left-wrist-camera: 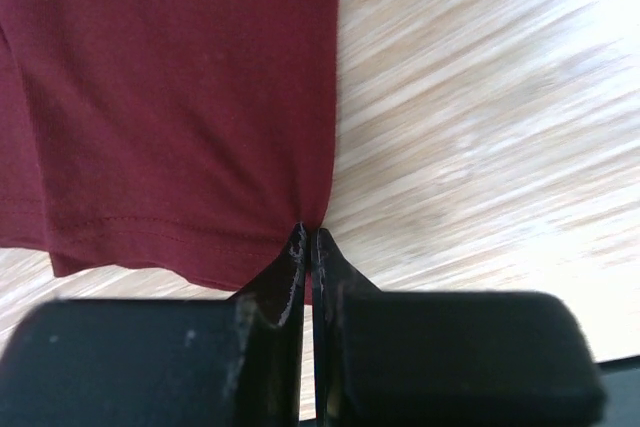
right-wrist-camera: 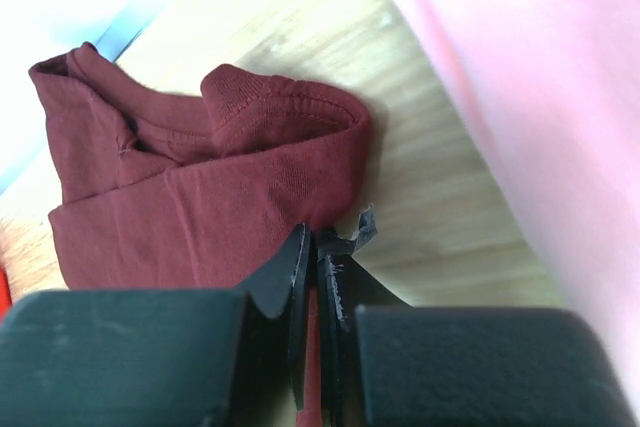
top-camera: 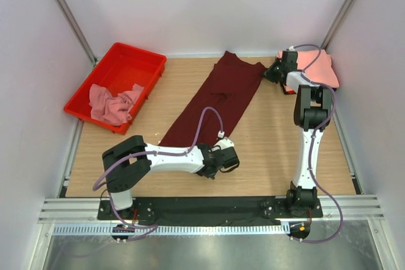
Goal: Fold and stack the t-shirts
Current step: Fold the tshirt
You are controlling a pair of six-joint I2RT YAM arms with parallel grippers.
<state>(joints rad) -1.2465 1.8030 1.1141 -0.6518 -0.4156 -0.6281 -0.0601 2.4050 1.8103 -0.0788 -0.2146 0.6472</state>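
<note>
Next, I take the near hem corner with my right gripper and pull the t-shirt straight, because the maroon t-shirt lies at an angle with my left gripper across its hem.
A dark maroon t-shirt lies folded lengthwise as a long strip across the middle of the table. My left gripper is shut on its near hem corner, which shows in the left wrist view between the jaws. My right gripper is shut on the shirt's far collar end. A salmon-pink t-shirt lies folded at the far right, seen beside the right gripper in the right wrist view. A dusty pink t-shirt is crumpled in the red tray.
The red plastic tray stands at the far left, partly off the wooden tabletop. White walls close in the far side and both sides. A metal rail runs along the near edge.
</note>
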